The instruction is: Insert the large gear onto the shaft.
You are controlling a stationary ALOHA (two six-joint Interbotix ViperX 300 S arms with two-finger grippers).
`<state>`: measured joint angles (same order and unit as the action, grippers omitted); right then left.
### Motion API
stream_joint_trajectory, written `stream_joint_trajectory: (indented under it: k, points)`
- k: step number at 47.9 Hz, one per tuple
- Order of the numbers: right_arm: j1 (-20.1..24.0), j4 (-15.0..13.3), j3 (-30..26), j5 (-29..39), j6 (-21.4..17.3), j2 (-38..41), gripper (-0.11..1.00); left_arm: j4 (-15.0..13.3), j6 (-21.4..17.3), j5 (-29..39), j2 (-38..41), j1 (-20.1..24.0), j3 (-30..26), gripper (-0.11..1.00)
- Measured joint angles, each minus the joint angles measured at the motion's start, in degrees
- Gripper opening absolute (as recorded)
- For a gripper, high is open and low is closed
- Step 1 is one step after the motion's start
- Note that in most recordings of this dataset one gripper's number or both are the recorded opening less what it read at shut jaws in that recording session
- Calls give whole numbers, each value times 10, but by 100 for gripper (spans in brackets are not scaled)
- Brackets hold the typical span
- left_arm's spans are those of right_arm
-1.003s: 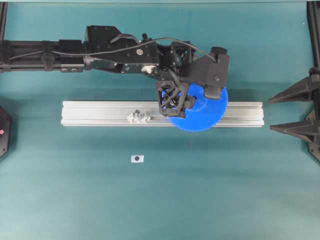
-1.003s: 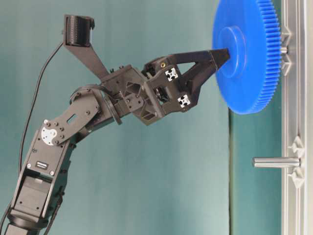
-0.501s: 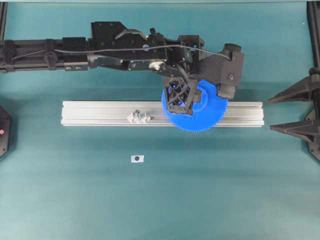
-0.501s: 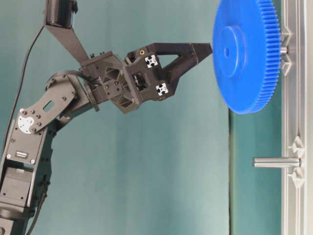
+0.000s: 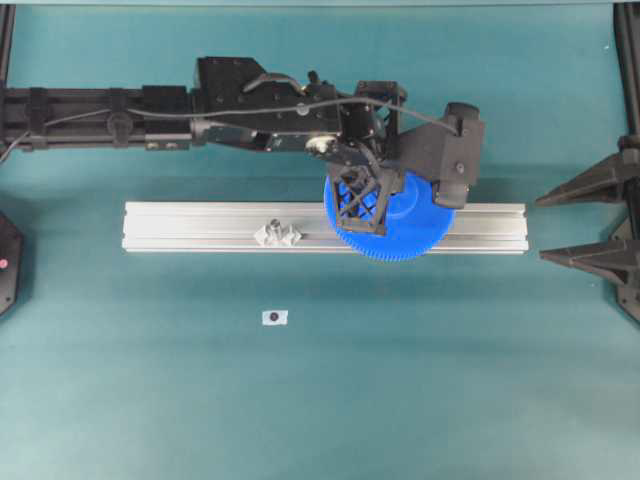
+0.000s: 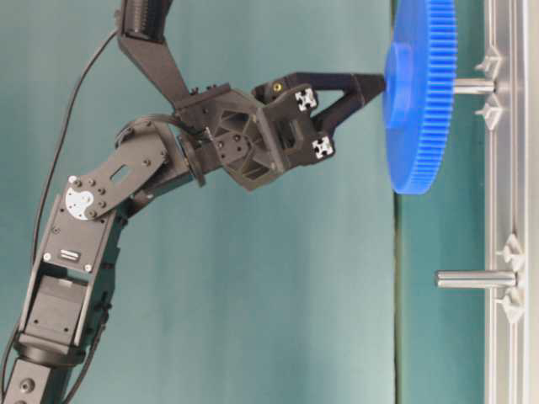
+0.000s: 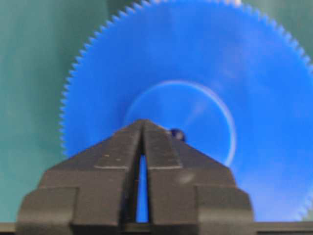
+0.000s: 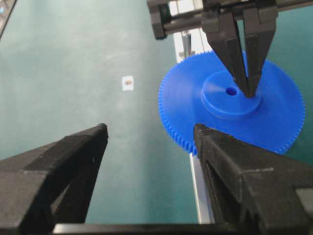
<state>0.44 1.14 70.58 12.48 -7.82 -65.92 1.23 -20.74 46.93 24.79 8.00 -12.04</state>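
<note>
I should press down on the gear's raised middle with my left gripper to seat the large gear, because it sits too high, with a gap between gear and bar.
The large gear is a bright-blue toothed disc sitting level on the shaft, a thin silvery pin that shows between the gear and the rail. My left gripper is shut with nothing between its fingers. Its tips rest on the gear's raised hub, beside the centre hole. From the left wrist, the closed tips point at the gear. My right gripper stands open and empty at the right, apart from the gear.
The long aluminium rail crosses the green mat. A second lookalike pin on clear bracket feet stands on it left of the gear, bare. A small white marker lies on the mat nearer the front.
My left gripper drew back from the hub, closed fully and came down with its tips on the hub. The gear went from tilted to level on the pin. The right arm stayed still.
</note>
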Motion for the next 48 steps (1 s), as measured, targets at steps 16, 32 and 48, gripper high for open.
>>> stream_joint_trajectory:
  k: [16,32,48]
  points:
    - [1,0,0,0,0,0,77,1,1,29,-7,1,-10,1]
    - [1,0,1,-2,-1,-1,77,0,5,36,-17,-23,-8,1]
    - [2,0,1,-5,-1,0,77,1,3,6,4,-20,-9,1]
